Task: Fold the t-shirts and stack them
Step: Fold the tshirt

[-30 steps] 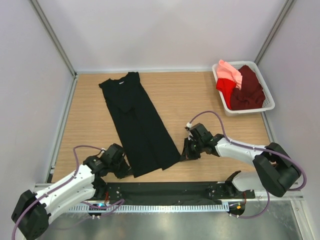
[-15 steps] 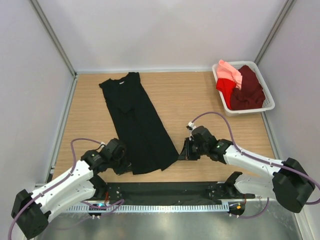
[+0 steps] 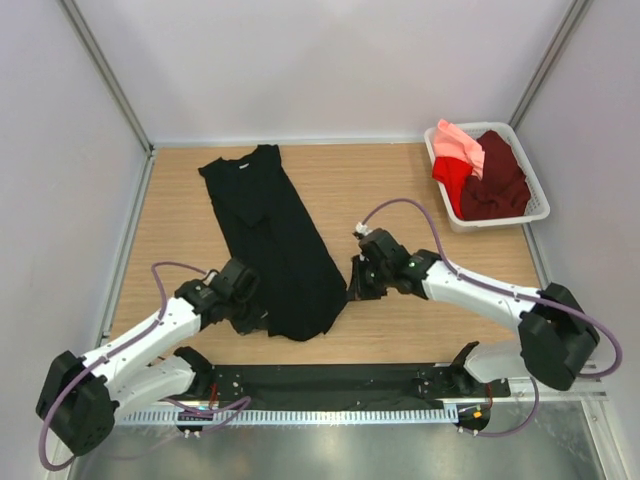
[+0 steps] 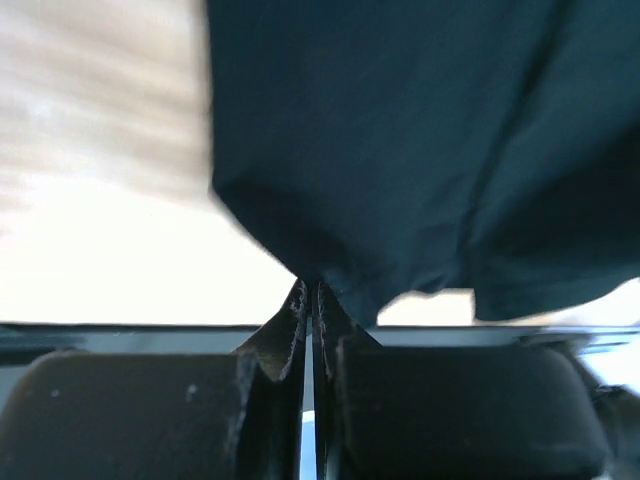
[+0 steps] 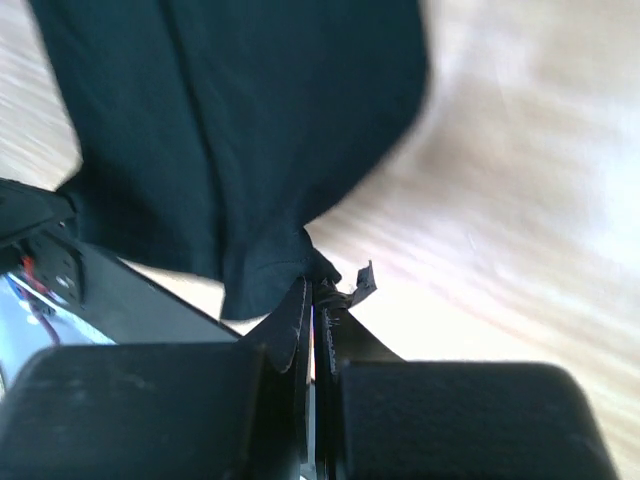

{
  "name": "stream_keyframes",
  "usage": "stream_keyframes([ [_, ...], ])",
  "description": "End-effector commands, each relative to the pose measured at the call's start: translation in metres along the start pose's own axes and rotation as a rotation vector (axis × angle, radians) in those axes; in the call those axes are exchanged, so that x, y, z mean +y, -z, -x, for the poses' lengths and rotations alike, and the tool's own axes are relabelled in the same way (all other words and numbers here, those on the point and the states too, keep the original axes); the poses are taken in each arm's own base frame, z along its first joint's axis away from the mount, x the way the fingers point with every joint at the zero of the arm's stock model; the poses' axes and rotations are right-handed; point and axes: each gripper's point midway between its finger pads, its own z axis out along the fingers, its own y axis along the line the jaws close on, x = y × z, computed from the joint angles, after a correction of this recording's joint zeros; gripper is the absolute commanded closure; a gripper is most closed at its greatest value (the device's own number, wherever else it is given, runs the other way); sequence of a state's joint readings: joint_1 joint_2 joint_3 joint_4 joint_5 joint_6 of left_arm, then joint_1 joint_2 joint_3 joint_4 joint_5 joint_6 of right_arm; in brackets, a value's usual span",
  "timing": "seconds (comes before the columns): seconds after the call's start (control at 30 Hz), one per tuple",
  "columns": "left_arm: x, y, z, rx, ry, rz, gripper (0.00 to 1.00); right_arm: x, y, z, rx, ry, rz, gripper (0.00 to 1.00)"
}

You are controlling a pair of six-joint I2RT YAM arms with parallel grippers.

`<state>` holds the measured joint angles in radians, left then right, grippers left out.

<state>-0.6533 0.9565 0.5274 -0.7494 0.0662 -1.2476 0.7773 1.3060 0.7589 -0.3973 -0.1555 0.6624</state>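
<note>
Both hem corners [image 3: 340, 298] of the flat black t-shirt are in my grippers, so my right gripper should keep moving toward the collar [image 3: 243, 165] and let go just below it.
A large black t-shirt [image 3: 275, 240], folded narrow, lies slanting across the wooden table from the far left toward the near middle. My left gripper [image 3: 255, 314] is shut on its near left hem corner, and my right gripper [image 3: 351, 288] is shut on its near right hem corner. In the left wrist view the black cloth [image 4: 400, 150] hangs from the closed left gripper [image 4: 310, 292]. The right wrist view shows the black cloth [image 5: 230, 130] bunched at the closed right gripper [image 5: 315, 286]. Salmon-pink [image 3: 455, 143], red [image 3: 452, 180] and maroon [image 3: 497, 182] t-shirts lie crumpled in a basket.
The white basket [image 3: 492, 220] stands at the far right corner of the table [image 3: 420, 200]. Grey walls with metal posts close in the left, back and right sides. A black strip and a metal rail [image 3: 330, 385] run along the near edge between the arm bases.
Both grippers have moved away from the near edge toward the far side, carrying the hem. The shirt's near end has lifted and bunched, and its outline on the table is shorter.
</note>
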Motion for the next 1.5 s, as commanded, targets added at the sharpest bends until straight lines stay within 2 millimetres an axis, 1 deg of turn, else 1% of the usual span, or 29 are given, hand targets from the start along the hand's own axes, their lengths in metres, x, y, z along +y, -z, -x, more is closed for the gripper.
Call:
stream_keyframes([
  [0.0, -0.016, 0.014, 0.044, -0.096, 0.033, -0.030, 1.00, 0.029, 0.008, 0.049, -0.086, 0.089, 0.006, 0.99],
  [0.03, -0.022, 0.020, 0.049, -0.086, 0.038, -0.055, 1.00, 0.028, -0.001, 0.050, -0.058, 0.089, -0.012, 0.99],
  [0.07, -0.023, 0.023, 0.058, -0.091, 0.055, -0.063, 1.00, 0.041, 0.002, 0.066, -0.083, 0.113, 0.014, 0.99],
  [0.1, -0.022, 0.022, 0.064, -0.087, 0.043, -0.063, 1.00, 0.045, -0.002, 0.071, -0.073, 0.125, 0.021, 0.99],
  [0.13, -0.020, 0.025, 0.079, -0.096, 0.091, -0.070, 1.00, 0.043, -0.015, 0.072, -0.039, 0.134, 0.012, 0.99],
  [0.17, -0.029, 0.030, 0.085, -0.083, 0.099, -0.098, 1.00, 0.051, -0.014, 0.090, -0.058, 0.148, 0.024, 0.99],
  [0.23, -0.029, 0.027, 0.102, -0.076, 0.119, -0.089, 1.00, 0.055, -0.019, 0.100, -0.032, 0.172, 0.019, 0.99],
  [0.27, -0.037, 0.031, 0.110, -0.080, 0.117, -0.109, 1.00, 0.066, -0.023, 0.114, -0.046, 0.187, 0.027, 0.99],
  [0.3, -0.038, 0.025, 0.118, -0.070, 0.129, -0.097, 1.00, 0.069, -0.024, 0.122, -0.056, 0.198, 0.026, 0.99],
  [0.33, -0.037, 0.026, 0.127, -0.078, 0.142, -0.094, 1.00, 0.081, -0.019, 0.139, -0.089, 0.209, 0.042, 0.99],
  [0.37, -0.037, 0.026, 0.136, -0.090, 0.146, -0.086, 1.00, 0.079, -0.027, 0.144, -0.082, 0.208, 0.024, 0.99],
  [0.43, -0.043, 0.030, 0.156, -0.115, 0.148, -0.076, 1.00, 0.070, -0.030, 0.161, -0.090, 0.215, -0.013, 0.99],
  [0.47, -0.042, 0.032, 0.169, -0.140, 0.155, -0.071, 1.00, 0.071, -0.034, 0.178, -0.109, 0.218, -0.020, 0.99],
  [0.5, -0.048, 0.037, 0.184, -0.178, 0.158, -0.082, 1.00, 0.062, -0.034, 0.193, -0.125, 0.210, -0.028, 0.99],
  [0.53, -0.047, 0.031, 0.193, -0.170, 0.176, -0.075, 1.00, 0.068, -0.028, 0.211, -0.153, 0.209, -0.012, 0.99],
  [0.6, -0.049, 0.028, 0.214, -0.165, 0.206, -0.088, 1.00, 0.064, -0.037, 0.230, -0.140, 0.189, 0.018, 0.99],
  [0.63, -0.052, 0.033, 0.222, -0.183, 0.209, -0.105, 1.00, 0.057, -0.049, 0.224, -0.101, 0.175, 0.025, 0.99],
  [0.67, -0.050, 0.027, 0.228, -0.177, 0.205, -0.084, 1.00, 0.063, -0.048, 0.237, -0.115, 0.168, 0.059, 0.99],
  [0.7, -0.055, 0.030, 0.242, -0.215, 0.192, -0.083, 1.00, 0.057, -0.066, 0.238, -0.077, 0.129, 0.088, 0.99],
  [0.77, -0.059, 0.022, 0.253, -0.202, 0.177, -0.073, 1.00, 0.061, -0.072, 0.254, -0.094, 0.119, 0.129, 0.99],
  [0.8, -0.053, 0.023, 0.264, -0.210, 0.197, -0.064, 1.00, 0.062, -0.079, 0.258, -0.090, 0.116, 0.141, 0.99],
  [0.83, -0.053, 0.022, 0.271, -0.214, 0.205, -0.064, 1.00, 0.056, -0.095, 0.259, -0.077, 0.111, 0.136, 0.99],
  [0.87, -0.054, 0.019, 0.280, -0.214, 0.214, -0.058, 1.00, 0.060, -0.094, 0.275, -0.111, 0.121, 0.150, 0.99],
  [0.93, -0.050, 0.015, 0.292, -0.220, 0.252, -0.051, 1.00, 0.061, -0.105, 0.290, -0.135, 0.126, 0.156, 0.99],
  [1.03, -0.045, 0.011, 0.310, -0.233, 0.278, -0.032, 1.00, 0.064, -0.109, 0.306, -0.168, 0.141, 0.178, 0.99],
  [1.17, -0.047, 0.006, 0.331, -0.256, 0.279, -0.023, 1.00, 0.064, -0.123, 0.318, -0.220, 0.151, 0.199, 0.99],
  [1.2, -0.046, 0.000, 0.333, -0.243, 0.283, -0.022, 1.00, 0.069, -0.124, 0.326, -0.254, 0.147, 0.220, 0.99],
  [1.33, -0.037, -0.008, 0.349, -0.252, 0.319, -0.040, 1.00, 0.072, -0.136, 0.336, -0.306, 0.152, 0.254, 0.99],
  [1.47, -0.031, -0.010, 0.370, -0.278, 0.325, -0.041, 0.99, 0.065, -0.145, 0.344, -0.351, 0.164, 0.226, 0.99],
])
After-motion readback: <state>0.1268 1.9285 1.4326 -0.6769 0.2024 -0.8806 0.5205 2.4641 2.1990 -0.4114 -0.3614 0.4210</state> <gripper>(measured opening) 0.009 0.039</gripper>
